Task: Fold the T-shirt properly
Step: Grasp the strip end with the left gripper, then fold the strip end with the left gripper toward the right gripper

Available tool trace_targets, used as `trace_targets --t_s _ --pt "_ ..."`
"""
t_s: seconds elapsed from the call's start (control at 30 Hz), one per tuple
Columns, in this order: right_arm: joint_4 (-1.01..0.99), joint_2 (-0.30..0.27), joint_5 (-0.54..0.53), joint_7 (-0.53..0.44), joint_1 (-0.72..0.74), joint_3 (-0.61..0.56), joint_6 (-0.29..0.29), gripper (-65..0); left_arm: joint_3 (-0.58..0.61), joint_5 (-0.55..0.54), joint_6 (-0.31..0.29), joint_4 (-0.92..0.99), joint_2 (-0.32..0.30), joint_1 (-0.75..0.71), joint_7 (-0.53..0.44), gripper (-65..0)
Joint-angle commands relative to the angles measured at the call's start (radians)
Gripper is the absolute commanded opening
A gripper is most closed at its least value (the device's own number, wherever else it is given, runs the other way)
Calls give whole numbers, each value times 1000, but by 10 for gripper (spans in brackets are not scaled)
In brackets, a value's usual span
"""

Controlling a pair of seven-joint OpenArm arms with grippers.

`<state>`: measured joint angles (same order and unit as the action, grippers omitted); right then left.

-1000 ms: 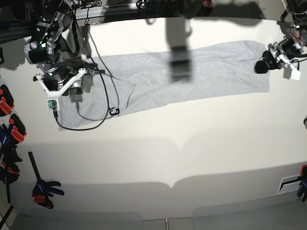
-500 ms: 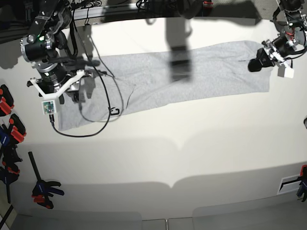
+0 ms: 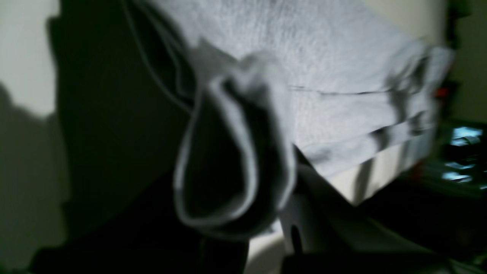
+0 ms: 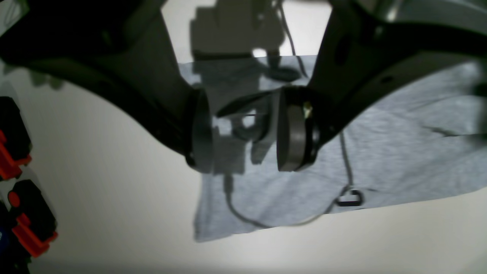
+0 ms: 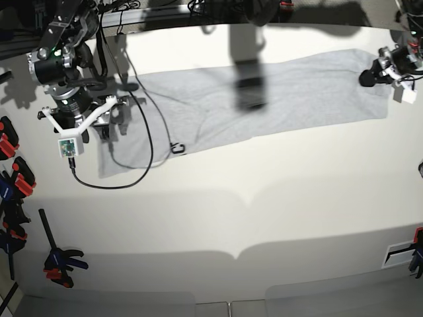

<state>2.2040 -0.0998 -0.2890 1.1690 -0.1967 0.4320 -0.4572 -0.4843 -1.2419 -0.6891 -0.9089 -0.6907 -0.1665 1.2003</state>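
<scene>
My left gripper is holding the T-shirt's edge, and the T-shirt strip stretches straight to that edge. A farther pull would drag the strip, so next I fold that edge over the strip's middle.
The light grey T-shirt lies with part of a black print showing as one long strip across the back of the white table. At its far right end my left gripper is shut on the T-shirt's edge. The left wrist view shows grey T-shirt cloth bunched and wrapped around the left gripper. My right gripper hovers open over the strip's left end. In the right wrist view the right gripper holds nothing between its round pads, with the T-shirt below.
A black cable from the right arm loops over the T-shirt's left part, ending at the right gripper's camera. Red and black clamps line the table's left edge, another clamp lower down. A dark shadow crosses the cloth.
My left gripper has closed on the T-shirt's right end and moved right and back. The whole strip slid to the right with it. The right gripper stayed open near the left end.
</scene>
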Motion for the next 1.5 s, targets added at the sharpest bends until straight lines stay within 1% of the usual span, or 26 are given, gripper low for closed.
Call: trace_targets --t_s 0.0,0.1,0.17,0.23,0.27,0.37,0.47,0.6,0.7,0.73,0.83,0.87,0.97,1.03,1.1,1.17,1.23,1.27,1.33,1.47 --pt "19 -8 -11 -23 11 2 -7 -385 -5 20 0 -9 -42 4 -13 -650" --pt "19 -8 -11 -23 11 2 -7 -385 -5 21 0 -10 -79 10 -16 -650" --pt "19 -8 -11 -24 11 2 -7 -385 -5 31 0 -17 -93 27 -2 -650" --pt "19 -8 -11 -24 11 2 -7 -385 -6 87 1 -53 -97 43 7 -650" --pt "19 -8 -11 -24 11 2 -7 -385 -6 113 12 -81 -96 48 6 -650" --pt "19 -8 -15 -24 11 2 -7 -385 -6 172 40 -193 -90 47 6 -650" --pt "19 -8 -37 -24 11 2 -7 -385 -6 217 81 -332 -77 40 21 -650" --pt "19 -8 -36 -25 11 2 -7 -385 -6 257 124 -572 -49 -32 53 -650" --pt "19 -8 -37 -27 11 2 -7 -385 -6 304 159 -753 10 -95 52 -650" --pt "19 -8 -37 -28 12 2 -7 -385 -6 311 171 -805 38 -116 51 -650" --pt "19 -8 -37 -27 14 2 -7 -385 -5 312 173 -919 138 -170 44 -650" --pt "19 -8 -37 -27 14 2 -7 -385 -5 322 173 -939 174 -181 25 -650" --pt "19 -8 -37 -27 13 2 -7 -385 -2 441 174 -951 281 -185 -72 -650" --pt "19 -8 -39 -27 14 2 -7 -385 13 504 174 -951 338 -185 -84 -650" --pt "19 -8 -45 -26 13 2 -7 -385 40 548 174 -951 380 -185 -84 -650" --pt "19 -8 -56 -26 14 2 -7 -385 81 572 174 -951 403 -183 -105 -650" --pt "19 -8 -63 -26 13 2 -7 -385 130 571 174 -951 411 -181 -139 -650" --pt "19 -8 -63 -24 14 2 -7 -385 158 572 196 -951 410 -180 -152 -650" --pt "19 -8 -63 -23 13 2 -7 -385 202 573 268 -951 410 -180 -172 -650" --pt "19 -8 -63 -23 13 2 -7 -385 247 614 275 -951 411 -180 -178 -650"
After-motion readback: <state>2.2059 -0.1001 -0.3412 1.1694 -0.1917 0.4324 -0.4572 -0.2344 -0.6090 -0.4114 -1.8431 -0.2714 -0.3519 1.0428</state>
